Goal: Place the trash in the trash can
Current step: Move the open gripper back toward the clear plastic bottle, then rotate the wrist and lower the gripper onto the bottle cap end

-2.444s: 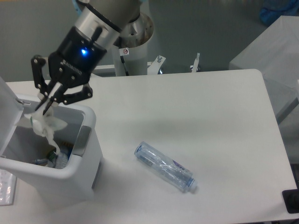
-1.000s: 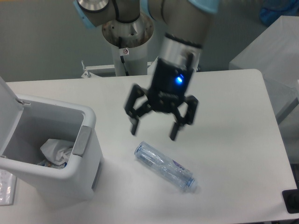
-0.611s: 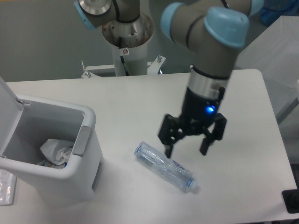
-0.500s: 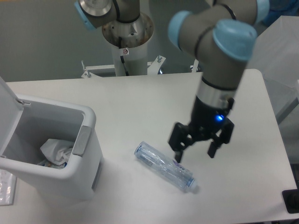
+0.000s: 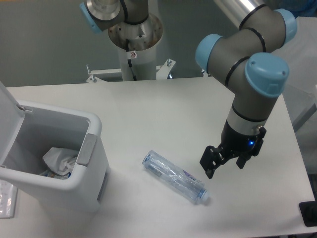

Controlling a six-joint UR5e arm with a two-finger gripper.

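The crushed clear plastic bottle (image 5: 184,184) will stay straight instead of folding when I lift it, because the long body (image 5: 166,169) runs straight to the cap end.
The crushed clear plastic bottle (image 5: 174,177) with its blue-purple label lies on the white table, front centre, cap end pointing right. A crumpled white tissue wad (image 5: 59,159) rests inside the trash can (image 5: 91,163), a white bin at the left with its lid flipped up and a grey latch tab on its right wall. My gripper (image 5: 225,167) hangs open and empty just right of the bottle's cap end, well above the table, fingers pointing down.
The robot's base column (image 5: 132,44) stands at the back centre. A dark object (image 5: 309,213) sits at the table's front right corner. A clear wrapper (image 5: 7,199) lies beside the bin at the far left. The table edge runs along the right.
The gripper let the tissue drop into the bin, then swung right across the table and came to hang beside the bottle's right end. The bottle has not moved.
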